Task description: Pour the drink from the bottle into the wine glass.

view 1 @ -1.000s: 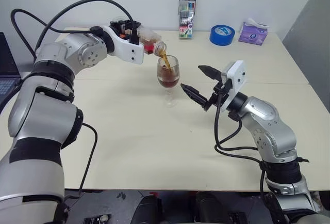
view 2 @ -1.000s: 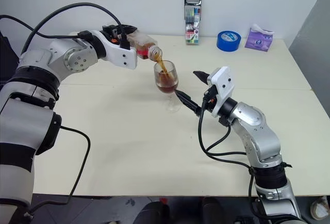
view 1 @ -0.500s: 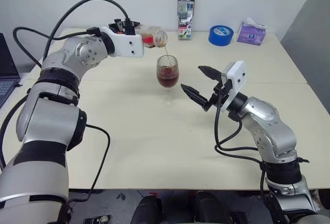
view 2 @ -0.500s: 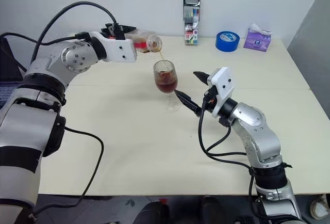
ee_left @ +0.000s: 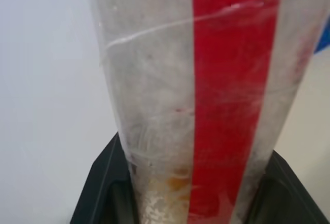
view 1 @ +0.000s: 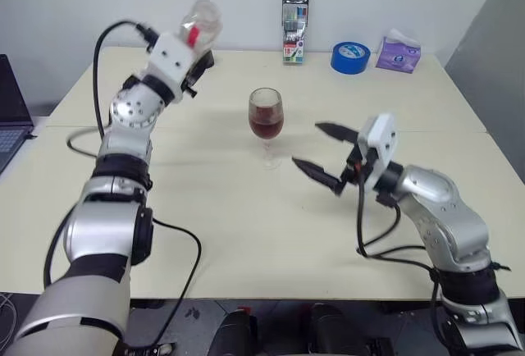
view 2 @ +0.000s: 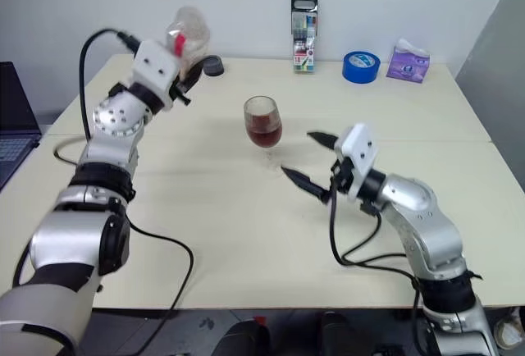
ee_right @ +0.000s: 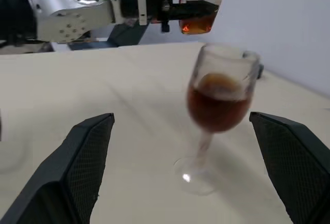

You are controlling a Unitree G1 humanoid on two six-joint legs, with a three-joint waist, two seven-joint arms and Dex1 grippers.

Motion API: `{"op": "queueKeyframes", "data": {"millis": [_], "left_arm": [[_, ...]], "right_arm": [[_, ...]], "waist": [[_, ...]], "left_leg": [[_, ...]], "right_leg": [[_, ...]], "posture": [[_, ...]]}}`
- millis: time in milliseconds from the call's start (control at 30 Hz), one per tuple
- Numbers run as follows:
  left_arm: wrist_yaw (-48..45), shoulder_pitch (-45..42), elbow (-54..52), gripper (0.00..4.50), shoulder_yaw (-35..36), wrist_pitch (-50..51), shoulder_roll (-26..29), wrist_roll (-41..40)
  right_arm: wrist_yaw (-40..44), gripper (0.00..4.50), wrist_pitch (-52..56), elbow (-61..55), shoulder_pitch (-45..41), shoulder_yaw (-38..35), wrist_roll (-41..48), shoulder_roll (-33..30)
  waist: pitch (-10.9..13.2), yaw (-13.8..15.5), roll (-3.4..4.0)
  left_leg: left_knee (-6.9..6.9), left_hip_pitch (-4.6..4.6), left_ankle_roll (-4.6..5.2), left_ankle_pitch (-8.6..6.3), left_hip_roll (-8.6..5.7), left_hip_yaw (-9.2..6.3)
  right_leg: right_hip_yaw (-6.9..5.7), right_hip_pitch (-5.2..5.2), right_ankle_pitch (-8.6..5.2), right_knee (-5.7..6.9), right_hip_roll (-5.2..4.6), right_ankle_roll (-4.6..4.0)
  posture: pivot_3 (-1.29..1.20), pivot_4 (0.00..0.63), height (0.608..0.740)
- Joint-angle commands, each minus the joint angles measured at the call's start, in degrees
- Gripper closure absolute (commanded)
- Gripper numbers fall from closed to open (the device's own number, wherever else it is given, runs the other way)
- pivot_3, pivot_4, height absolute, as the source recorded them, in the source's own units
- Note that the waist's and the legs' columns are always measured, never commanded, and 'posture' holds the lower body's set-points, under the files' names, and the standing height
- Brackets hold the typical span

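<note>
My left gripper should continue to bring the bottle (view 1: 202,25) down until its base touches the open tabletop (view 1: 193,157), because the bottle is upright with its opening up and clear of the half-full wine glass.
The wine glass (view 1: 266,118) stands upright near the table's middle, its bowl about half full of dark reddish-brown drink (view 1: 266,130). My left gripper (view 1: 195,39) is shut on the bottle (view 1: 199,18), holding it raised and mouth-up, up and to the left of the glass. In the left wrist view the bottle (ee_left: 206,105) shows its red label strip between the black fingers (ee_left: 103,193). A little drink (ee_right: 198,26) remains at its bottom. My right gripper (view 1: 307,144) hovers open just right of the glass, holding nothing, and the glass (ee_right: 221,100) stands between its fingers (ee_right: 87,152) in the right wrist view.
A marker-pen case (view 1: 295,13), a blue tape roll (view 1: 350,57) and a purple tissue pack (view 1: 399,51) line the table's far edge. A small dark round object (view 2: 212,66) lies behind the left hand. A laptop (view 1: 8,110) sits at the far left.
The left arm rolled the bottle upright and swung it up and left, away from the glass; the stream stopped. The right gripper drew back slightly from the glass, still open.
</note>
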Motion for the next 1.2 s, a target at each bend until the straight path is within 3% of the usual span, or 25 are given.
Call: {"op": "queueKeyframes", "data": {"millis": [33, 133, 300, 600, 1000, 1200], "left_arm": [[4.2, 7.0, -13.8, 2.75, 5.4, 9.7, -2.0, -6.3], [6.6, 15.4, -22.8, 2.75, 8.7, 16.3, -5.6, -10.9], [6.2, 22.8, -28.5, 2.75, 10.3, 18.1, -8.7, -13.9], [3.5, 25.9, -24.9, 2.75, 11.9, 15.7, -11.2, -17.4], [2.3, 24.4, -16.2, 2.75, 10.9, 11.9, -10.5, -15.3], [1.9, 24.1, -15.5, 0.76, 10.5, 11.3, -10.7, -15.1]], "right_arm": [[4.2, 0.00, -3.3, -4.5, 2.4, -0.9, 2.7, -1.7], [6.2, 0.00, -5.2, -4.1, 4.5, -0.5, 2.6, -2.5], [5.7, 0.00, -6.3, -2.2, 3.7, 0.7, 1.3, -1.4], [4.7, 0.00, -6.3, -1.3, 2.9, 1.5, 1.1, -0.1], [2.7, 0.00, -5.4, -1.5, 3.1, 1.4, 1.3, 0.2], [1.2, 0.00, -4.2, -1.3, 2.2, 1.5, 1.6, 0.6]], "waist": [[0.0, 0.0, -0.01], [-0.1, 0.3, -0.09], [-0.1, 0.4, -0.16], [-0.1, 0.4, -0.18], [-0.1, 0.4, -0.19], [-0.1, 0.4, -0.19]], "left_leg": [[0.02, 0.00, 0.00, 0.00, 0.01, -0.02], [0.10, 0.01, 0.03, -0.01, 0.00, -0.08], [0.12, 0.08, 0.03, -0.02, -0.01, -0.10], [0.12, 0.11, 0.07, -0.04, -0.01, -0.12], [0.11, 0.16, 0.15, -0.08, -0.02, -0.12], [0.10, 0.17, 0.16, -0.09, -0.01, -0.13]], "right_leg": [[0.00, 0.00, 0.00, 0.03, 0.00, 0.00], [-0.04, 0.05, 0.00, 0.08, 0.00, 0.00], [-0.05, 0.13, 0.00, 0.10, 0.00, -0.01], [-0.07, 0.18, 0.00, 0.07, 0.00, -0.01], [-0.08, 0.23, 0.00, 0.07, 0.00, -0.01], [-0.08, 0.23, 0.00, 0.07, 0.00, -0.01]], "posture": [[0.00, 0.150, 0.740], [0.00, 0.150, 0.740], [0.00, 0.150, 0.740], [0.00, 0.150, 0.740], [0.00, 0.150, 0.740], [0.00, 0.150, 0.740]]}}
